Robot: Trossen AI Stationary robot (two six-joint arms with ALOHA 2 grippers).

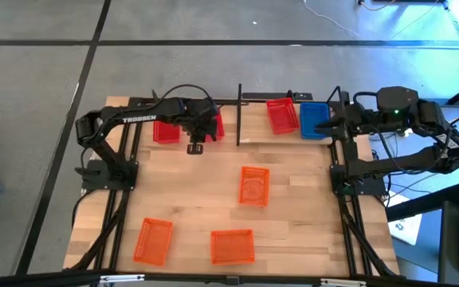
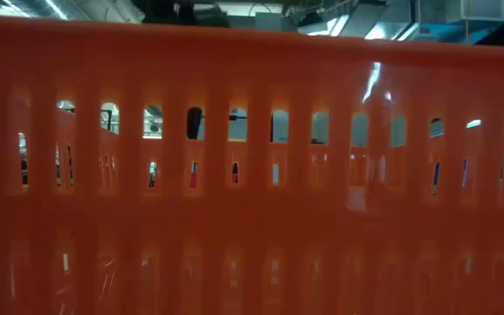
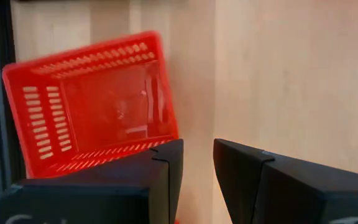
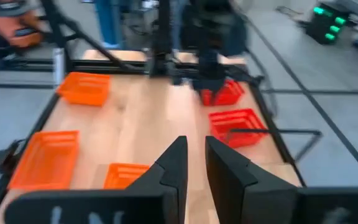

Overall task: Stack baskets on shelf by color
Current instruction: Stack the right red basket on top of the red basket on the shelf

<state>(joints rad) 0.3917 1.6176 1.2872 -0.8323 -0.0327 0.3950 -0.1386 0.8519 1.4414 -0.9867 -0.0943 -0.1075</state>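
My left gripper should keep going down until its fingers are on both sides of the red basket's side (image 3: 174,127), and then close, because the red basket's side rim (image 3: 166,84) runs straight toward the open gap between the fingers.
A red basket (image 1: 281,115) and a blue basket (image 1: 313,119) sit side by side on the shelf (image 1: 253,131) at the table's far edge. Left of the shelf, a red basket (image 1: 166,130) lies on the table, with more red (image 1: 217,124) showing past my left arm. My left gripper (image 1: 196,146) points down between them, open, beside a red basket (image 3: 92,106); bare wood shows between its fingers. Three orange baskets (image 1: 253,185) (image 1: 153,241) (image 1: 232,245) rest on the table nearer the front. My right gripper (image 1: 329,126) hovers high by the blue basket, open and holding nothing (image 4: 194,165).
One orange basket's wall (image 2: 252,175) stands right in front of the low camera and blocks nearly all of that view. Black shelf posts (image 1: 239,112) (image 1: 337,104) rise at the shelf's ends. Bare wood lies between the shelf and the middle orange basket.
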